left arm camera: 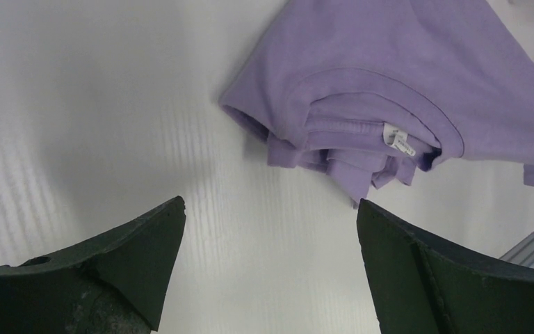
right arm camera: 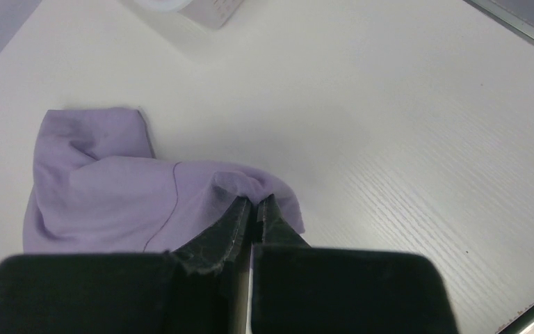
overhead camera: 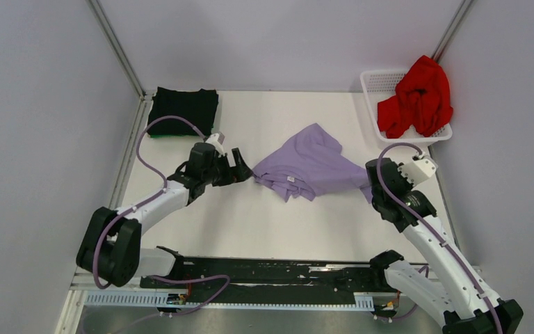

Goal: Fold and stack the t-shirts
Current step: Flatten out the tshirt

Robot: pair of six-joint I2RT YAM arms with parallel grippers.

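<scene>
The lavender t-shirt will open up to a much larger size when the robot lifts it and lays it out, because folded layers peek out beneath the t-shirt's collar.
The lavender t-shirt lies bunched in the middle of the table, its collar and white label toward the near left. My left gripper is open and empty just left of the shirt; in the left wrist view the shirt lies ahead of the spread fingertips. My right gripper is shut on the shirt's right edge; in the top view it is hidden under the wrist. A folded black t-shirt lies at the far left corner. The red t-shirt is heaped in the basket.
The white lattice basket stands at the far right corner against the wall. Grey walls with metal posts enclose the table on three sides. A black rail runs along the near edge between the arm bases.
</scene>
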